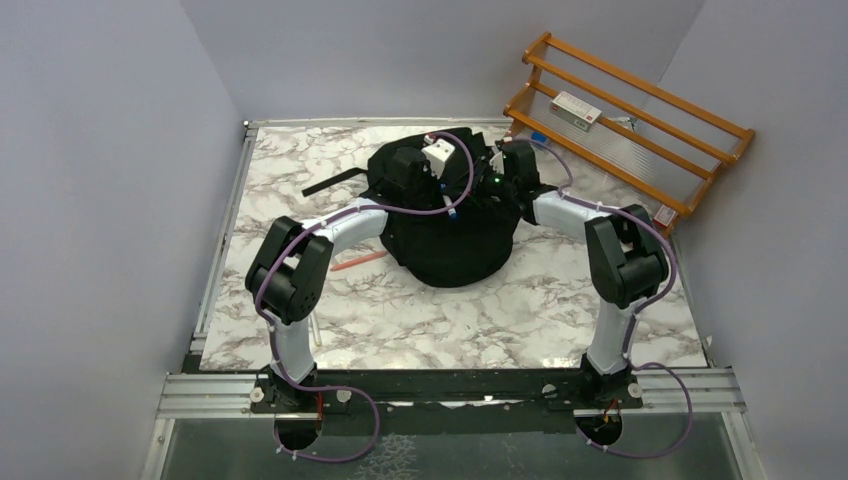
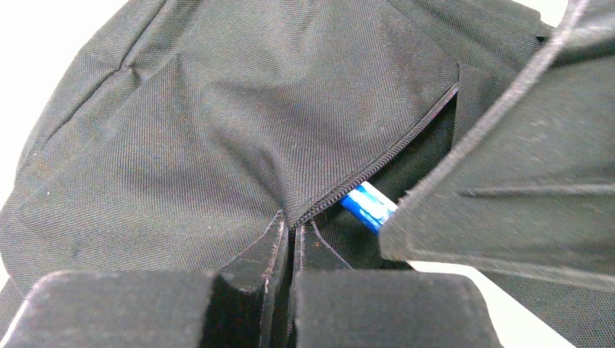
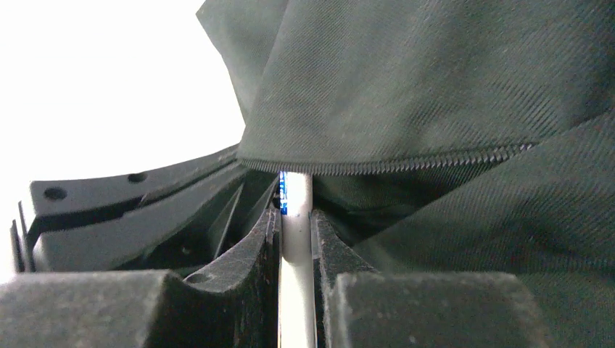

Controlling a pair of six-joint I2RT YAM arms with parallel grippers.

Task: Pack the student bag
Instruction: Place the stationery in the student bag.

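Note:
The pen's blue end [image 3: 284,191] is pointing into the gap [image 3: 355,190] under the raised zipper edge. My right gripper should keep pushing until the pen is inside and then let go.
The student bag [image 1: 450,250], a black fabric backpack, sits at the far middle of the marble table [image 1: 400,320]. My left gripper [image 2: 296,225] is shut on the zipper edge of the bag [image 2: 217,123] and holds the flap up at the opening. My right gripper [image 3: 296,214] is shut on a white pen [image 3: 296,243] with a blue end [image 2: 368,205]. The pen points into the gap under the zipper edge of the bag [image 3: 435,87]. In the top view both grippers, left [image 1: 445,190] and right [image 1: 495,185], meet over the bag's top.
An orange pencil [image 1: 357,262] lies on the table left of the bag. A black strap [image 1: 330,182] trails out to the bag's left. A wooden rack [image 1: 620,110] holding a white box [image 1: 575,112] stands at the back right. Grey walls close in on both sides.

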